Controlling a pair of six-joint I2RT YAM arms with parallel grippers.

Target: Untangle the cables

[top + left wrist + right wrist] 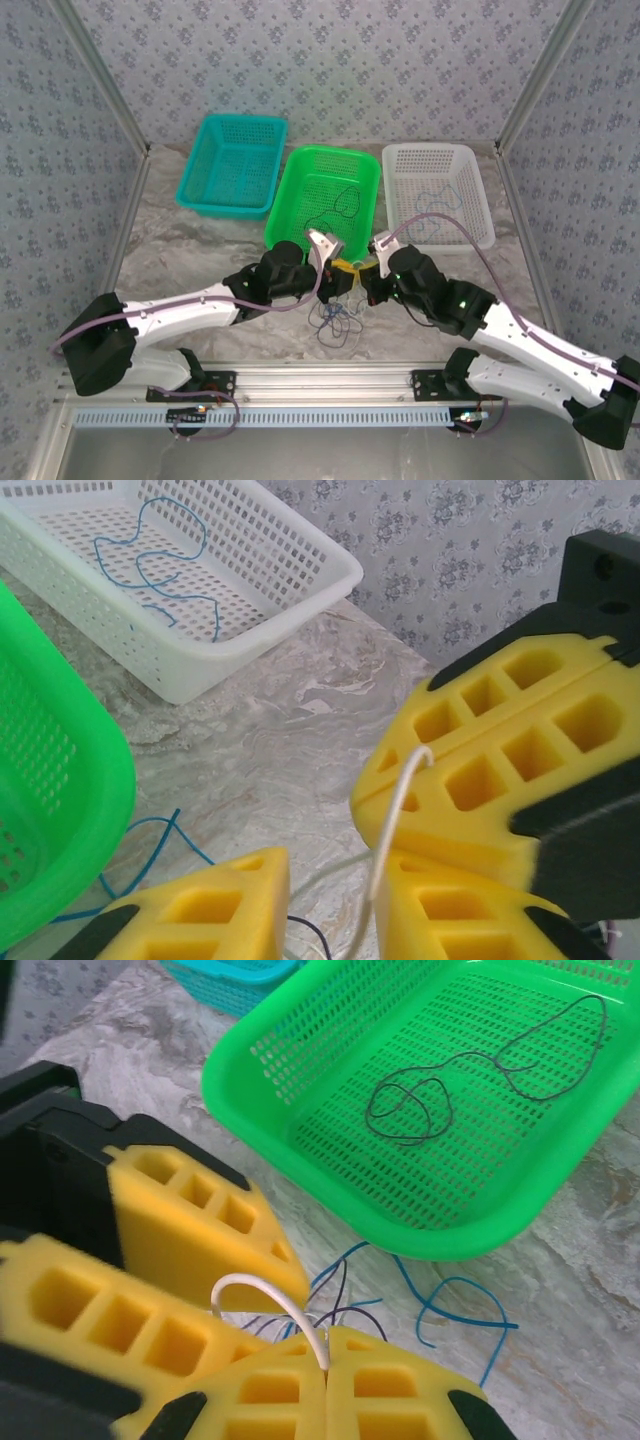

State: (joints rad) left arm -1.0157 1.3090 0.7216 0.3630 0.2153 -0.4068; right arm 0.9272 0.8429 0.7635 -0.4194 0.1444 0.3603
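The whitish cable [266,1285] is between the closed fingers of my right gripper, so next my left gripper grabs and lifts the cable before my right gripper goes for the tangle [337,325].
A small tangle of thin blue, dark and whitish cables [338,322] lies on the marble table in front of the green basket. Both grippers meet well above it. My right gripper [326,1368] is shut on a whitish cable [262,1293], which arches out of the seam between its yellow pads. That cable [392,820] runs down through the gap of my left gripper [335,912], which stands open around it. From above, the left gripper [333,280] and right gripper [366,280] nearly touch. Loose blue cable [455,1305] and dark cable [343,1300] trail on the table below.
A green basket [290,185] holds a dark cable [430,1100]. The white basket [480,200] holds a blue cable [150,570]. A teal basket [192,180] stands at the back left. Metal frame posts and patterned walls close in the table.
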